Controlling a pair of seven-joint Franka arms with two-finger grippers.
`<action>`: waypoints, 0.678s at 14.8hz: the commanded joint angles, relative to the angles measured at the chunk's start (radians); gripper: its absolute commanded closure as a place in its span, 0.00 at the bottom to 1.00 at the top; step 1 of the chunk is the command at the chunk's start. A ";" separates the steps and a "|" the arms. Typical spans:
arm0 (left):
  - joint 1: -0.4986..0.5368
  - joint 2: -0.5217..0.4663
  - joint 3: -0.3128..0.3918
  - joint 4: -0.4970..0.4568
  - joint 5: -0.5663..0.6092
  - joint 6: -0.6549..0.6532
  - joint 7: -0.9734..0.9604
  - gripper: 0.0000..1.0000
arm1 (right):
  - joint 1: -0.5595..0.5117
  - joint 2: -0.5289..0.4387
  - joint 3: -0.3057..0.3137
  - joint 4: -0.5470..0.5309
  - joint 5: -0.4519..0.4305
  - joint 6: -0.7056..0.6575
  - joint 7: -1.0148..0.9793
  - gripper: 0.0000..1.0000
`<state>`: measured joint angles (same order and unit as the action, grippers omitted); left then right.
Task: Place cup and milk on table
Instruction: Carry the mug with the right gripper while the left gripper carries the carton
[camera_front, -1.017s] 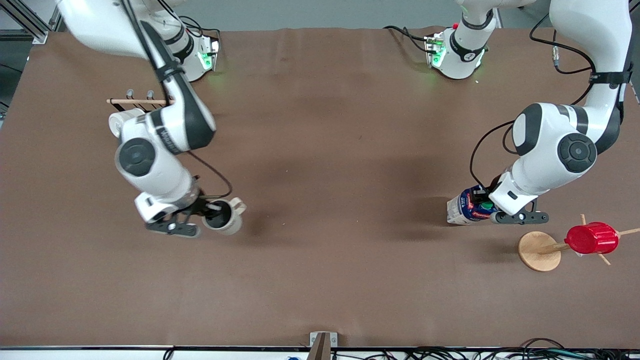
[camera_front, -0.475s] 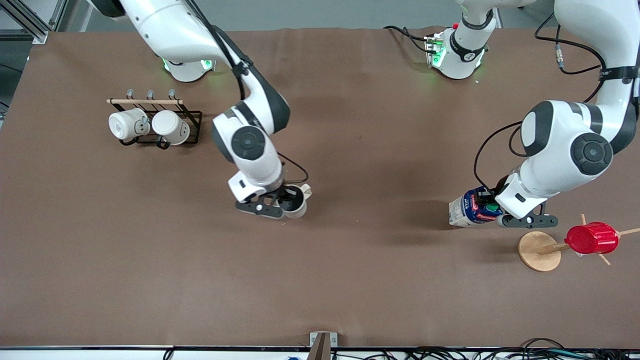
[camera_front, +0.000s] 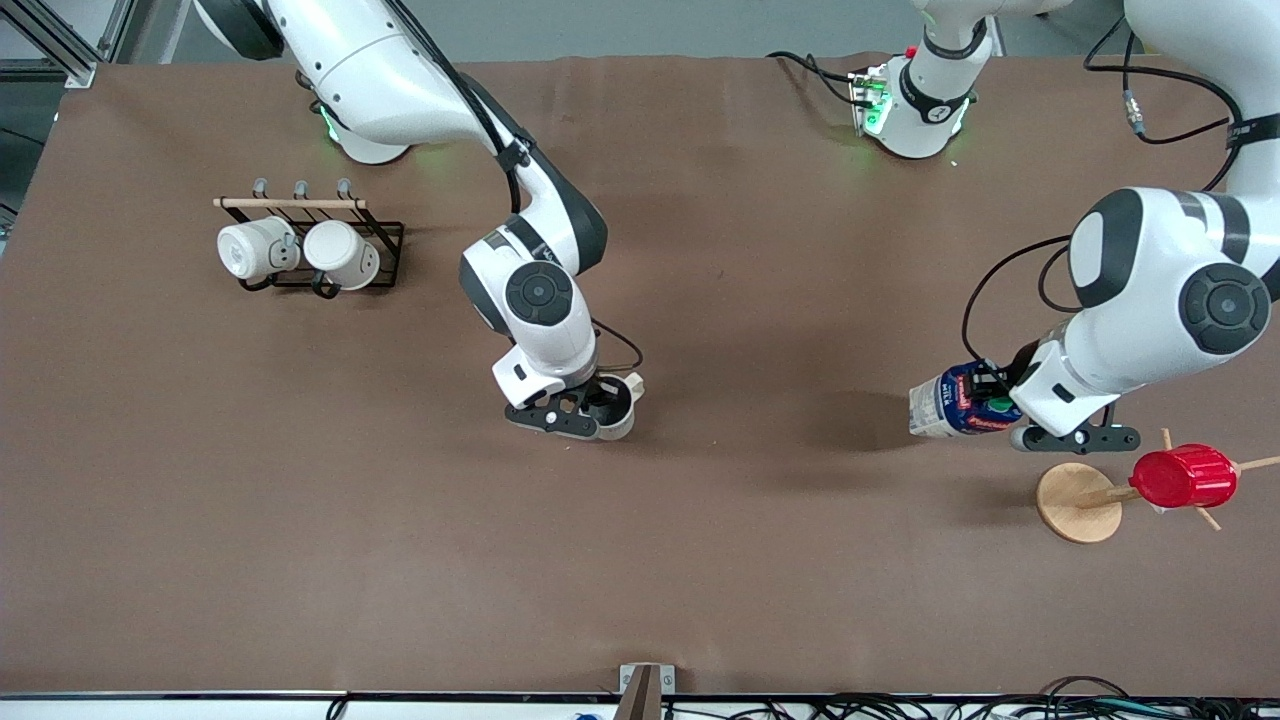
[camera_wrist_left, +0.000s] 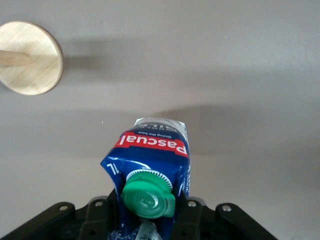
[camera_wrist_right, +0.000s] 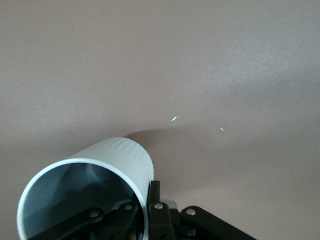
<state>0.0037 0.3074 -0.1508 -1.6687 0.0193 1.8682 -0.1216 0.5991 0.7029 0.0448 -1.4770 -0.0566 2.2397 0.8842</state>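
The cup (camera_front: 620, 427) is in my right gripper where the milk must come alongside (camera_front: 665, 410), so next my right gripper puts the cup down and gets out of the way before my left gripper comes in.
My right gripper (camera_front: 597, 408) is shut on the rim of the cream-white cup (camera_front: 618, 412), one finger inside its dark grey interior and one outside. It holds the cup over the middle of the brown table (camera_front: 700, 560). In the right wrist view the cup (camera_wrist_right: 117, 160) fills the lower corner, with the right gripper (camera_wrist_right: 146, 202) pinching its wall. My left gripper (camera_front: 1003, 412) is shut on the blue and white milk (camera_front: 950, 405), which hangs tilted over the table toward the left arm's end. In the left wrist view the milk (camera_wrist_left: 155, 152) shows its green cap (camera_wrist_left: 148, 195) and red label between the left gripper's (camera_wrist_left: 150, 215) jaws.
A round wooden disc with pegs (camera_front: 1078, 502) stands beside the milk, nearer to the front camera, with a red ribbed cup (camera_front: 1183, 476) on one peg. A black rack (camera_front: 385, 250) with two white mugs (camera_front: 300, 252) sits toward the right arm's end.
My right arm has carried the cup from the right arm's end to over the table's middle, uncovering the mug rack. The left gripper has risen slightly with the milk.
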 joint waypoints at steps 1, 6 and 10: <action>-0.017 -0.030 -0.009 0.078 0.016 -0.092 -0.018 0.82 | 0.007 0.009 -0.003 0.006 -0.020 0.009 0.019 0.84; -0.096 0.005 -0.012 0.112 0.004 -0.092 -0.047 0.82 | -0.007 -0.005 -0.006 0.006 -0.022 -0.005 0.010 0.09; -0.186 0.021 -0.010 0.115 0.004 -0.092 -0.194 0.82 | -0.050 -0.143 -0.054 0.006 -0.025 -0.106 0.005 0.00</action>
<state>-0.1450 0.3290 -0.1622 -1.6032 0.0193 1.8129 -0.2538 0.5797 0.6786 0.0071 -1.4444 -0.0615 2.2038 0.8841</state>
